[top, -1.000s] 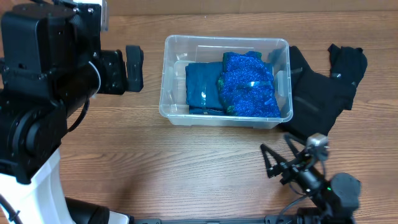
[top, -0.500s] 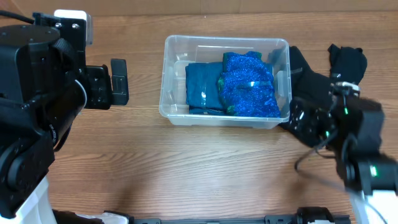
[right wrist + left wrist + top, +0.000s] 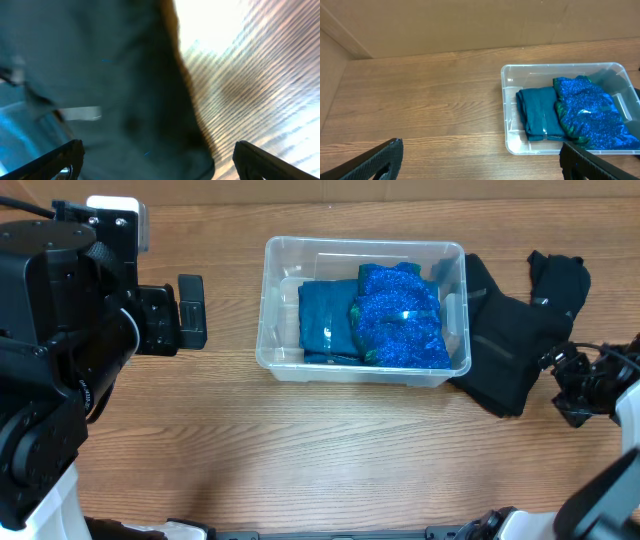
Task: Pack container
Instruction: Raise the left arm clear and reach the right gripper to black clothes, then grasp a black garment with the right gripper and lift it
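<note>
The black garment (image 3: 512, 338) is across the container from my left gripper, so next my right gripper picks up the garment and puts it over the teal cloth (image 3: 327, 318).
The clear plastic container (image 3: 266, 305) stands at the table's middle back. It holds a folded teal cloth (image 3: 325, 320) and a sparkly blue cloth (image 3: 400, 315). A black garment (image 3: 510, 330) lies on the table against the container's right side. My left gripper (image 3: 190, 310) is open and empty, left of the container. The left wrist view shows the container (image 3: 509, 100), the teal cloth (image 3: 540, 112) and the blue cloth (image 3: 592, 112) beyond my open left gripper (image 3: 480, 160). My right gripper (image 3: 578, 385) is at the garment's lower right edge. It is open (image 3: 157, 160) over the blurred black garment (image 3: 115, 100).
The wooden table (image 3: 300, 450) runs across the front. A cardboard wall (image 3: 445, 25) stands behind the table and along its left side. My left arm's bulk fills the left of the overhead view.
My right arm has swung from the front right further to the right, down beside the black garment. My left gripper drew back a little to the left, then stayed still.
</note>
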`<action>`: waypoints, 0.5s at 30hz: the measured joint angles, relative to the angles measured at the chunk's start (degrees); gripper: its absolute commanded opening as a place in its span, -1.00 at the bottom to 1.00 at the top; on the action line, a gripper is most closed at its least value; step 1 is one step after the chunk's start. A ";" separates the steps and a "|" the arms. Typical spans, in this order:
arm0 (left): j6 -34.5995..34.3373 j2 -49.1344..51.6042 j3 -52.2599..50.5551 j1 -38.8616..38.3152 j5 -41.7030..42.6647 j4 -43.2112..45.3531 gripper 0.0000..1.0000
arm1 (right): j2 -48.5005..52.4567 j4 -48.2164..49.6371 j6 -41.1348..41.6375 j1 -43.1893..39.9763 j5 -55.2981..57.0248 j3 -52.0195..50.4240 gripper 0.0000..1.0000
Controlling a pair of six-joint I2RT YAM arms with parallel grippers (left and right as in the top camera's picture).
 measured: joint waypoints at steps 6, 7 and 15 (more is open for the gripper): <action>0.00 -0.02 0.00 0.00 0.00 0.00 1.00 | 8.66 2.43 -1.90 1.29 -3.32 0.00 0.88; 0.00 -0.02 0.00 0.00 -0.02 0.00 1.00 | 9.33 3.15 -2.12 1.75 -3.69 0.00 0.72; 0.00 -0.02 0.00 0.00 0.00 0.00 1.00 | 10.08 6.97 -3.82 4.72 -6.54 -1.53 -0.53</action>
